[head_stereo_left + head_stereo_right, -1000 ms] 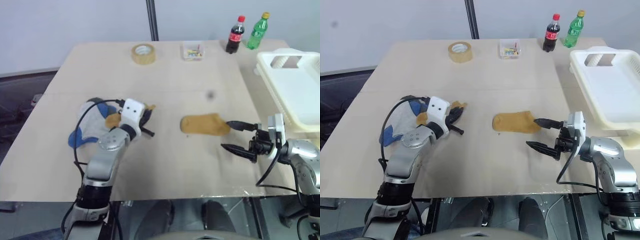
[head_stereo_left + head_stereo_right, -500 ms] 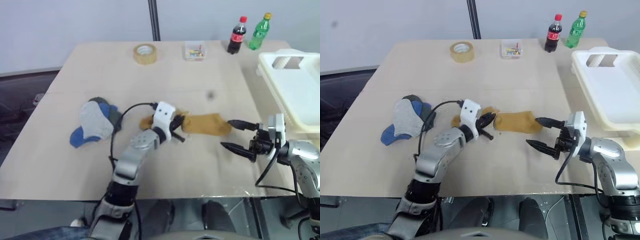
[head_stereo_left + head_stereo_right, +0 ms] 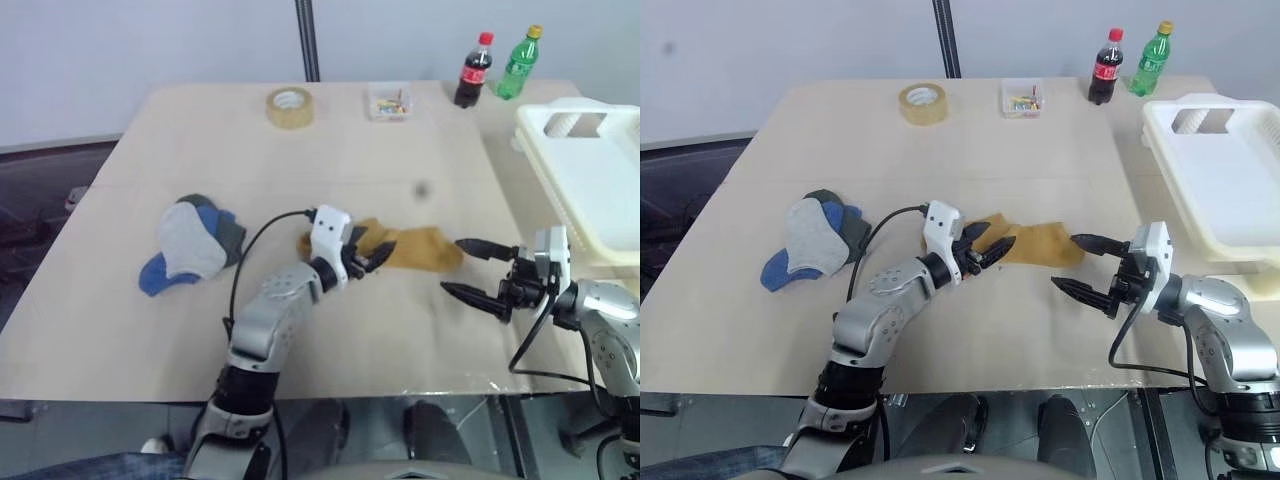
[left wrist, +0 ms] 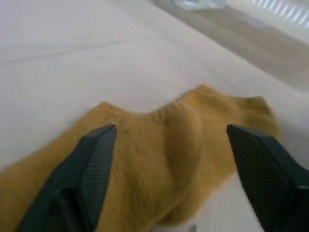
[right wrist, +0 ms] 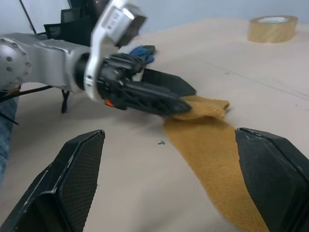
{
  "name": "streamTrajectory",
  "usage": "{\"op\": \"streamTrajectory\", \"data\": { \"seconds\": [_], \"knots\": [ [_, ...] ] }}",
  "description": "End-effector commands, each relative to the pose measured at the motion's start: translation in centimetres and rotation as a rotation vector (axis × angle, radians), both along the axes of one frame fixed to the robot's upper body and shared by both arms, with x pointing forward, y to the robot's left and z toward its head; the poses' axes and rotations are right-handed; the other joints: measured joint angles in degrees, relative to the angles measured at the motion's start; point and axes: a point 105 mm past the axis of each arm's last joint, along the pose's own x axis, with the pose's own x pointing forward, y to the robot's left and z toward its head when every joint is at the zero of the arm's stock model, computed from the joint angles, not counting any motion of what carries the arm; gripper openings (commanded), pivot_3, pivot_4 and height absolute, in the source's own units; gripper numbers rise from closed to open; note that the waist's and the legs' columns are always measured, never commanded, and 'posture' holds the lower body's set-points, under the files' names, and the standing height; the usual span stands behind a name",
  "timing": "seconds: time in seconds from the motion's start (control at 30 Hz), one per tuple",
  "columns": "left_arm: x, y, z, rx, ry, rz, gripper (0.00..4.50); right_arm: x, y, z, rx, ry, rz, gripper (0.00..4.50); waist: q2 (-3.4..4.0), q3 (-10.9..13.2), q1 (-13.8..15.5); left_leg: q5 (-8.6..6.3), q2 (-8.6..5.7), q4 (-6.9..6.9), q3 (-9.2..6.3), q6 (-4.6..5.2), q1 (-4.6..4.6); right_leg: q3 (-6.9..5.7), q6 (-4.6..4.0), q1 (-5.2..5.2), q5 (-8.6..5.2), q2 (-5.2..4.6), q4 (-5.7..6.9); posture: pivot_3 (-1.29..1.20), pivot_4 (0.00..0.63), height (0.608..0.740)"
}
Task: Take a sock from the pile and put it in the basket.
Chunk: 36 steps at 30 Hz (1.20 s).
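Note:
I expect both socks (image 3: 426,250) to stack into a short bundle when I fold and carry them, because the bunched sock lies limp over the flat sock's end (image 3: 378,234).
A mustard-yellow sock (image 3: 372,232) lies bunched on the table under my left gripper (image 3: 370,258). The gripper is open and the sock (image 4: 169,159) sits loose between its fingers. This sock touches a second, flat mustard sock (image 3: 425,247) just to its right. My right gripper (image 3: 455,267) is open and level, and its fingertips almost reach the flat sock's right end. The pile (image 3: 190,245) of grey, blue and dark grey socks lies at the left of the table. The white slotted basket (image 3: 530,130) stands at the right edge.
At the table's far edge stand a roll of tape (image 3: 288,106), a small clear box of coloured bits (image 3: 387,102), a cola bottle (image 3: 473,70) and a green bottle (image 3: 517,62). My left arm's cable loops over the table between the pile and the socks.
My left gripper carried a mustard sock from the pile rightwards to the flat sock, then opened and let it go. The right gripper stayed in place.

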Motion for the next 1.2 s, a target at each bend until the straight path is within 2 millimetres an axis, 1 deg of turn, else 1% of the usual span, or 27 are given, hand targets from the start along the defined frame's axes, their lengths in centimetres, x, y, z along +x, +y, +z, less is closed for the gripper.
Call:
{"op": "streamTrajectory", "data": {
  "seconds": [0.03, 0.13, 0.23, 0.27, 0.3, 0.37, 0.43, 0.47, 0.57, 0.67, 0.73, 0.77, 0.8, 0.83, 0.9, 0.93, 1.0, 1.03, 1.2],
  "knots": [
    [-0.2, 2.6, 2.3, -0.039, -0.061, 0.021, 3.68, 1.0, 0.2, 0.0, -0.04, 0.024, -0.036, 4.5, 0.01, 0.0, -0.3, 0.0, 0.0, 0.01, 0.01, 0.0, 0.0, 0.0, 0.0, 0.0, 0.0, 0.0, 0.01, 0.0, 0.15, 0.74],
    [0.6, 6.0, 1.4, -0.011, -0.013, 0.106, 3.68, 2.0, 1.6, -0.4, -0.057, 0.044, -0.047, 4.5, 0.03, 0.0, -0.8, 0.0, 0.02, 0.0, 0.01, 0.0, 0.04, 0.02, 0.0, -0.01, 0.0, 0.04, 0.03, 0.0, 0.15, 0.74],
    [1.4, 9.6, 0.4, -0.001, 0.051, 0.188, 3.68, 3.7, 3.6, -0.9, -0.082, 0.034, -0.08, 4.5, 0.03, 0.0, -1.2, 0.0, 0.04, -0.01, -0.01, -0.01, 0.03, 0.01, -0.01, -0.02, 0.0, 0.05, 0.03, 0.0, 0.15, 0.74],
    [1.5, 10.5, 0.1, -0.001, 0.074, 0.201, 3.68, 4.2, 4.3, -1.2, -0.093, 0.045, -0.085, 4.5, 0.03, 0.0, -1.3, 0.0, 0.03, 0.0, 0.0, -0.01, 0.03, 0.01, 0.0, -0.02, 0.0, 0.04, 0.03, 0.0, 0.15, 0.74],
    [1.6, 10.9, -0.1, -0.003, 0.087, 0.205, 3.68, 4.4, 4.7, -1.4, -0.102, 0.052, -0.088, 4.5, 0.03, 0.0, -1.4, 0.0, 0.02, 0.01, -0.01, -0.01, 0.04, 0.01, 0.0, -0.04, 0.0, 0.03, 0.03, 0.0, 0.15, 0.74],
    [1.5, 12.4, -0.6, 0.0, 0.114, 0.186, 3.68, 5.5, 6.5, -1.4, -0.09, 0.059, -0.097, 4.5, -0.01, 0.0, -1.4, 0.0, 0.0, 0.02, -0.06, -0.01, 0.0, -0.03, 0.0, -0.05, 0.0, 0.01, 0.01, 0.0, 0.15, 0.74],
    [1.3, 13.1, -0.6, -0.006, 0.124, 0.17, 3.68, 6.4, 8.0, -1.2, -0.065, 0.089, -0.103, 4.5, 0.0, 0.0, -1.7, 0.01, -0.02, 0.02, -0.1, -0.01, -0.01, -0.05, -0.01, -0.07, 0.0, 0.0, 0.02, 0.0, 0.15, 0.74],
    [1.3, 13.2, -0.6, -0.007, 0.124, 0.165, 3.68, 6.8, 8.4, -1.2, -0.06, 0.109, -0.114, 4.5, 0.0, 0.0, -1.7, 0.01, -0.02, 0.01, -0.09, -0.01, -0.01, -0.04, -0.01, -0.08, 0.0, 0.0, 0.04, 0.0, 0.15, 0.74],
    [1.3, 13.7, -0.7, -0.007, 0.126, 0.168, 3.68, 7.7, 8.9, -1.5, -0.077, 0.153, -0.155, 4.5, 0.0, 0.0, -1.5, 0.01, -0.02, 0.01, -0.14, -0.01, -0.02, -0.09, -0.01, -0.07, 0.0, -0.01, 0.01, 0.0, 0.15, 0.74],
    [1.2, 14.0, -0.9, -0.012, 0.128, 0.174, 3.68, 7.5, 9.4, -1.5, -0.061, 0.212, -0.144, 4.5, 0.0, 0.0, -1.5, 0.01, -0.06, 0.02, -0.17, -0.01, -0.04, -0.13, -0.01, -0.05, 0.0, -0.05, -0.02, 0.0, 0.15, 0.74],
    [1.0, 14.0, -1.2, -0.005, 0.131, 0.179, 3.73, 7.5, 9.5, -1.3, -0.057, 0.226, -0.149, 3.99, 0.0, 0.0, -1.7, 0.01, -0.07, 0.02, -0.17, -0.01, -0.04, -0.11, -0.01, -0.06, 0.0, -0.05, -0.01, 0.0, 0.15, 0.74],
    [1.0, 14.0, -1.3, -0.003, 0.132, 0.179, 3.73, 7.5, 9.5, -1.3, -0.061, 0.225, -0.151, 3.85, 0.0, 0.0, -1.9, 0.01, -0.05, 0.01, -0.17, -0.01, -0.04, -0.11, -0.02, -0.07, 0.0, -0.04, 0.0, 0.0, 0.15, 0.74],
    [0.9, 14.0, -1.4, -0.002, 0.132, 0.179, 3.73, 7.4, 9.4, -1.3, -0.066, 0.224, -0.151, 3.29, 0.01, 0.0, -2.0, 0.01, -0.03, 0.0, -0.16, -0.01, -0.04, -0.1, -0.02, -0.09, 0.0, -0.01, 0.02, 0.0, 0.15, 0.74],
    [0.8, 14.0, -1.4, -0.004, 0.133, 0.181, 3.73, 7.4, 9.3, -1.3, -0.071, 0.219, -0.155, 2.91, 0.01, 0.0, -2.0, 0.01, -0.02, -0.01, -0.16, -0.02, -0.03, -0.09, -0.02, -0.09, 0.0, 0.0, 0.02, 0.0, 0.15, 0.74],
    [0.7, 14.1, -1.6, -0.007, 0.136, 0.185, 3.73, 7.4, 9.2, -1.1, -0.074, 0.209, -0.159, 1.92, 0.01, 0.0, -2.1, 0.01, -0.02, -0.01, -0.15, -0.02, -0.03, -0.08, -0.02, -0.11, 0.0, 0.0, 0.02, 0.0, 0.15, 0.74],
    [0.6, 14.1, -1.7, -0.007, 0.139, 0.186, 3.73, 7.5, 9.1, -1.0, -0.072, 0.205, -0.162, 1.49, 0.01, 0.0, -2.1, 0.01, -0.02, -0.01, -0.14, -0.02, -0.03, -0.07, -0.02, -0.11, 0.0, 0.0, 0.02, 0.0, 0.15, 0.74],
    [0.6, 14.1, -2.0, -0.006, 0.146, 0.187, 3.73, 7.5, 9.3, -0.7, -0.068, 0.191, -0.161, 0.36, 0.01, 0.0, -2.0, 0.01, -0.02, -0.01, -0.14, -0.01, -0.03, -0.07, -0.01, -0.1, 0.0, 0.0, 0.02, 0.0, 0.15, 0.74],
    [0.6, 14.2, -2.2, -0.003, 0.151, 0.194, 3.73, 7.6, 9.4, -0.6, -0.065, 0.186, -0.161, 0.02, 0.01, 0.0, -2.0, 0.01, -0.02, -0.01, -0.14, -0.01, -0.03, -0.07, -0.01, -0.1, 0.0, -0.01, 0.02, 0.0, 0.15, 0.74],
    [0.9, 14.6, -3.2, 0.016, 0.176, 0.217, 3.73, 7.4, 9.6, -0.5, -0.059, 0.18, -0.154, 0.02, 0.01, 0.0, -2.0, 0.01, -0.02, -0.01, -0.14, -0.01, -0.03, -0.07, -0.01, -0.1, 0.0, 0.0, 0.03, 0.0, 0.15, 0.74]
  ]
}}
